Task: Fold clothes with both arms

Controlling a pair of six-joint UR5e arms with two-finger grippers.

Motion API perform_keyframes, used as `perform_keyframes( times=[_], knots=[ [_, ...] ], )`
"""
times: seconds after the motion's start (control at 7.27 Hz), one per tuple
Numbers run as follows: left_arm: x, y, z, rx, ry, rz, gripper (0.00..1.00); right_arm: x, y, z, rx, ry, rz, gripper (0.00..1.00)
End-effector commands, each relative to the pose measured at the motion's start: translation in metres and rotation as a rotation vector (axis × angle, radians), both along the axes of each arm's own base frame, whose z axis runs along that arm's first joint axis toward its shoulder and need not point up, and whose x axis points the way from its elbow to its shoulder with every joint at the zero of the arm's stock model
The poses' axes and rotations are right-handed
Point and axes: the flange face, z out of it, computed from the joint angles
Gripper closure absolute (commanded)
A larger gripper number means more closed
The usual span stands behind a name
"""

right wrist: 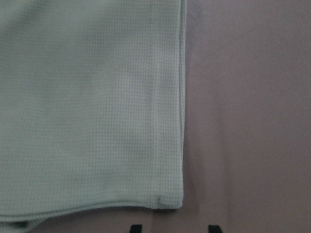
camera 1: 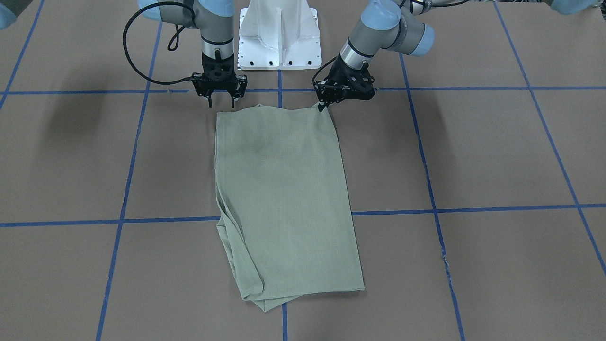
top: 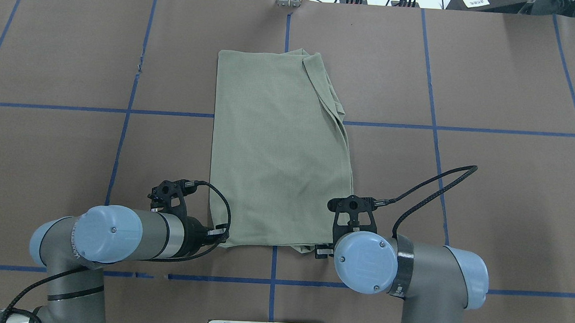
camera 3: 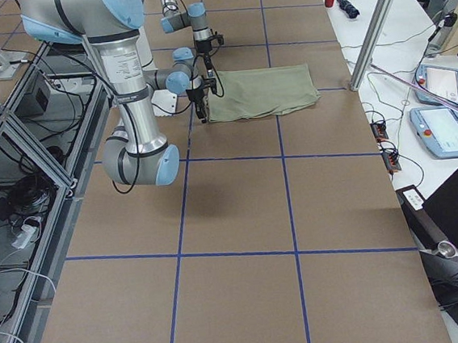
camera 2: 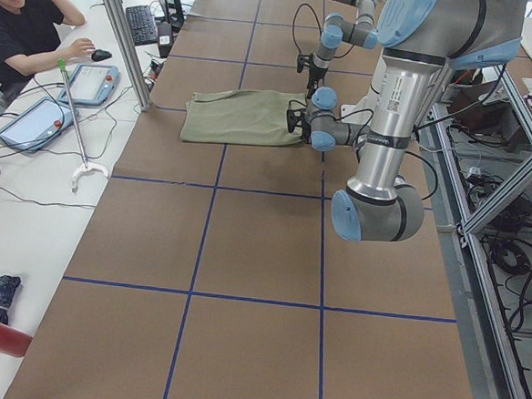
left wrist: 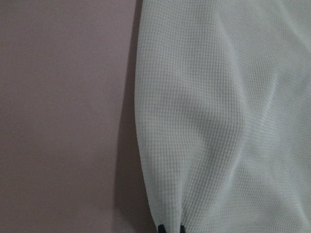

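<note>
Next, I turn my right gripper and reach in over the near hem before folding, because its open fingers stand off the shirt's hemmed corner.
The pale sage-green shirt lies folded into a long panel on the brown table, also in the overhead view. My left gripper is shut on the shirt's near corner; in the left wrist view its fingertips pinch the cloth, which puckers there. My right gripper is open, just off the other near corner. In the right wrist view its fingertips stand apart over bare table, beside the hemmed corner. Neck, tag and logo are hidden.
The white pedestal stands between the arms at the table's near edge. Blue tape lines grid the brown surface. An operator sits beyond the far edge with tablets. A metal post stands there.
</note>
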Motion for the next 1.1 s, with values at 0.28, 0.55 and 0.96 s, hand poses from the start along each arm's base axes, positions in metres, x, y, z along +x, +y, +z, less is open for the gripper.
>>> perform_keyframes(
  times=[0.28,0.55,0.96],
  knots=[
    [0.0,0.001,-0.002,0.001,0.004,0.001,1.0,0.008,-0.034,-0.038,-0.262,-0.217,0.368,0.02],
    [-0.001,0.001,-0.003,0.002,0.006,0.001,1.0,-0.011,-0.034,-0.02,-0.392,-0.229,0.51,0.05],
    [-0.002,0.001,-0.005,0.003,0.01,0.001,1.0,-0.038,-0.02,-0.002,-0.408,-0.22,0.511,0.07]
  ],
)
